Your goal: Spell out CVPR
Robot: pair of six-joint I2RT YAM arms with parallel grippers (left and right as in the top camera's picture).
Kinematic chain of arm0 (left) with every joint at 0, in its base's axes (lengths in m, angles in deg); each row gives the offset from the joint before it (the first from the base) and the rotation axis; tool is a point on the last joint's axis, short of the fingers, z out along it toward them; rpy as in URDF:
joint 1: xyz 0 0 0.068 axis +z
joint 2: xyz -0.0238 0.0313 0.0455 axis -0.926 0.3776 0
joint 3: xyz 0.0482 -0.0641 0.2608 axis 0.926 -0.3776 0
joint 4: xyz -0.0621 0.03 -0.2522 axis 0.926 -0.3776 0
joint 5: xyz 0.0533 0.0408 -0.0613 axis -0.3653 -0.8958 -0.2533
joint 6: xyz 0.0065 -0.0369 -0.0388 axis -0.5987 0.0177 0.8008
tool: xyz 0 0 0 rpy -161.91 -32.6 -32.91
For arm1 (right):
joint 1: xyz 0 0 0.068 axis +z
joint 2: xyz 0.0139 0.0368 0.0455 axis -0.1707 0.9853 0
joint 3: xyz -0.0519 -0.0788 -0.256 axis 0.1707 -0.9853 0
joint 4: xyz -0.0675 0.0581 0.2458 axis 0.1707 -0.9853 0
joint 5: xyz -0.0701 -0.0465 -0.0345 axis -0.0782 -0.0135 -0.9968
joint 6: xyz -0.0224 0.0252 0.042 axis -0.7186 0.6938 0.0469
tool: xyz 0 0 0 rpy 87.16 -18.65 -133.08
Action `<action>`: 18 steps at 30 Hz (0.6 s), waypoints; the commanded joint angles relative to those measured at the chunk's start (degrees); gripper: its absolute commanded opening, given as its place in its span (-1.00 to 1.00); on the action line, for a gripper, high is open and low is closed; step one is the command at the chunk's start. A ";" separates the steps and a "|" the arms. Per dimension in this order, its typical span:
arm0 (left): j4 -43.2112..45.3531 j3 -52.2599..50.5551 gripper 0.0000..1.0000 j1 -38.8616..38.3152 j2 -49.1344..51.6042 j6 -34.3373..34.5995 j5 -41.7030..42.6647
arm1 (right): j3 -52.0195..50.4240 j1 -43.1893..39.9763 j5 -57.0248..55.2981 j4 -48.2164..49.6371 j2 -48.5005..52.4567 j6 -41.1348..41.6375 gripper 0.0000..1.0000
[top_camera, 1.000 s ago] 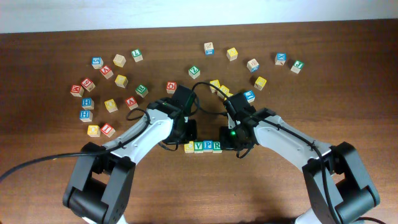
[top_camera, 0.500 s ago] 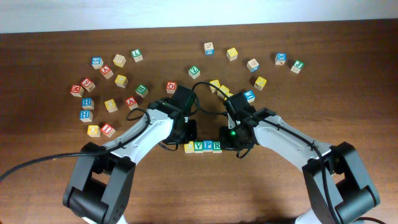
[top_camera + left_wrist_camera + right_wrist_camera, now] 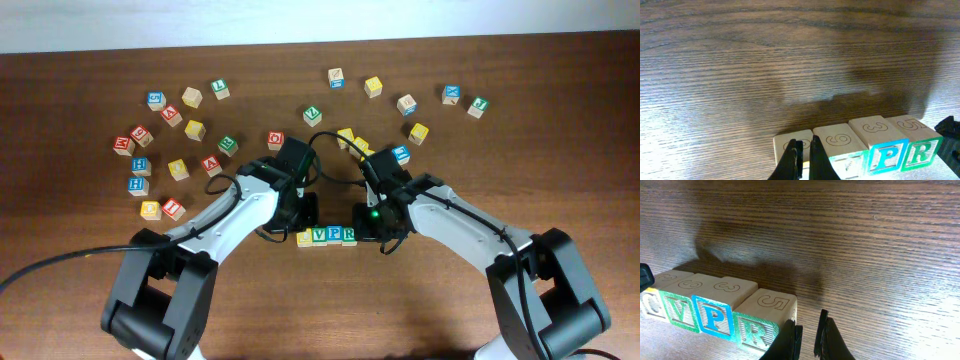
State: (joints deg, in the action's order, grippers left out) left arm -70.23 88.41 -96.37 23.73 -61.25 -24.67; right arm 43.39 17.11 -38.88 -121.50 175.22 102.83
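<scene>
My left gripper's fingers are above the C block (image 3: 790, 144), so I should move them beyond its loose end (image 3: 775, 151) and bring them down next to it, across from my right gripper.
Four blocks stand in a row on the table: C (image 3: 304, 238), V (image 3: 319, 236), P (image 3: 334, 236) and R (image 3: 349, 236). In the left wrist view the P and R can be read, with the V (image 3: 840, 147) partly hidden and the C's letter behind my left gripper's fingers. In the right wrist view they read C (image 3: 655, 297), V (image 3: 677, 307), P (image 3: 714, 316), R (image 3: 760, 325). My left gripper (image 3: 301, 216) (image 3: 803, 157) is shut and empty, its tips over the C block. My right gripper (image 3: 372, 226) (image 3: 809, 335) is nearly shut and empty, just right of the R block, with one finger against it.
Several loose letter blocks lie across the far half of the table, a cluster at the left (image 3: 178, 168) and others at the right (image 3: 418, 133). The front of the table is bare wood (image 3: 330, 300).
</scene>
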 commanded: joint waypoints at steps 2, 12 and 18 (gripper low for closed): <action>0.31 0.83 -1.00 0.24 0.55 -1.18 0.70 | -0.33 0.44 -0.52 0.17 0.42 -0.57 -0.86; -10.19 7.65 -1.00 11.39 -1.25 -4.39 -1.31 | -0.33 0.44 -0.52 0.17 0.42 -0.57 -0.87; -14.62 2.05 -1.00 10.82 -1.18 -4.81 -0.04 | -0.33 0.44 -0.48 0.20 0.42 -0.55 -0.87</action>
State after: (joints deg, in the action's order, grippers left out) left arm -85.36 94.29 -84.18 23.58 -64.94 -25.79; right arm 43.39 17.11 -38.88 -121.50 175.22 102.83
